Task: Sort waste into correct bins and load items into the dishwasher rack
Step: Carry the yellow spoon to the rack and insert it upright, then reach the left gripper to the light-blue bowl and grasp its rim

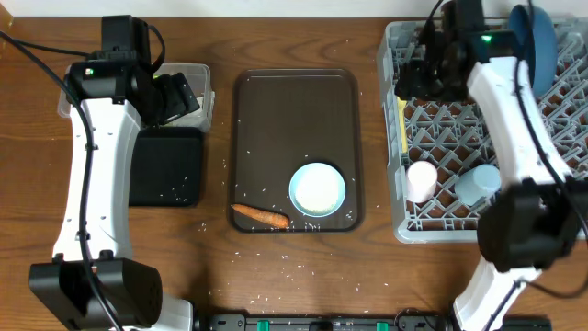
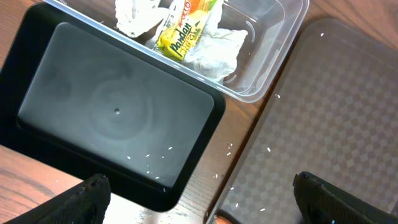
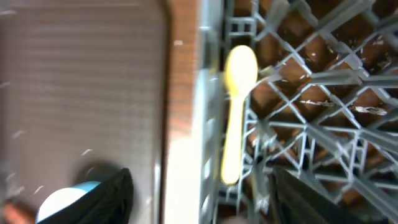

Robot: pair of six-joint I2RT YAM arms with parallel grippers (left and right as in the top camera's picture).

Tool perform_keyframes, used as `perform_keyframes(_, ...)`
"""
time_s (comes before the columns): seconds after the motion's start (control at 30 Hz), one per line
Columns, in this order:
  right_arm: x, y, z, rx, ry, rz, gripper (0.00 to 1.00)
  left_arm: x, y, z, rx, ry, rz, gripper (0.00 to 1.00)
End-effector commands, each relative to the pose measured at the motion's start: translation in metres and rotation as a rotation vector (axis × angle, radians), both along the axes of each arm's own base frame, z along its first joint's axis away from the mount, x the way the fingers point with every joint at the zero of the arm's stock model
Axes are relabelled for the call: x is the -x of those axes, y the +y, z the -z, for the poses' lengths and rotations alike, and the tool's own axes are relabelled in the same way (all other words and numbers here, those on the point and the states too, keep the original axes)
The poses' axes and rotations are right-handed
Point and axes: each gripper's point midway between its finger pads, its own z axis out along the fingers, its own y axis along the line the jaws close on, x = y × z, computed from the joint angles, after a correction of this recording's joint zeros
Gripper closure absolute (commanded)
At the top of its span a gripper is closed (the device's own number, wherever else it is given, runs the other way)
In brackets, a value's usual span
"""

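The pale blue bowl contains rice, so my left gripper should grab the bowl and empty it over the black tray before loading the grey rack.
The clear tub holds white tissues and the yellow-green wrapper. The black tray lies beside it with a few rice grains. My left gripper is open and empty above the tray's corner; overhead it is by the tub. The carrot and the pale blue bowl lie on the brown tray. The grey rack holds the dark blue plate, white-pink cup, light blue cup and yellow spoon. My right gripper is open above the spoon.
The dark brown serving tray lies in the middle, between the bins and the rack, with rice scattered on it and on the wooden table around it. The right arm reaches over the rack's left side.
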Motion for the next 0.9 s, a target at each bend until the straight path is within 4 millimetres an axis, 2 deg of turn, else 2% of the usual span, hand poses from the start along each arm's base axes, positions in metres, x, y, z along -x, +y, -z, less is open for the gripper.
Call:
perform_keyframes(0.0,0.015,0.03,-0.053,-0.053,-0.103,-0.087,0.27,0.001,0.003,-0.003,-0.012,-0.004,-0.006,0.04)
perform_keyframes(0.13,0.03,0.045,-0.051,-0.036,-0.071,-0.137,0.23,0.001,0.003,-0.003,-0.012,-0.004,-0.006,0.04)
perform_keyframes(0.3,0.032,0.036,-0.054,-0.035,-0.065,-0.118,0.23,0.0,-0.006,-0.003,0.047,-0.012,-0.021,0.05)
perform_keyframes(0.4,0.033,0.015,-0.064,-0.034,-0.081,-0.071,0.22,0.0,-0.037,-0.003,0.2,-0.011,0.046,0.1)
perform_keyframes(0.47,0.033,-0.004,-0.072,-0.03,-0.101,-0.036,0.2,0.0,-0.06,-0.003,0.243,-0.004,0.101,0.11)
perform_keyframes(0.57,0.031,-0.036,-0.08,-0.019,-0.124,0.041,0.17,0.005,-0.093,0.003,0.201,0.02,0.192,0.12)
perform_keyframes(0.73,0.032,-0.094,-0.081,-0.011,-0.12,0.179,0.14,0.023,-0.172,0.025,0.135,0.088,0.366,0.2)
perform_keyframes(0.87,0.034,-0.121,-0.079,-0.008,-0.115,0.245,0.13,0.041,-0.221,0.053,0.066,0.153,0.395,0.22)
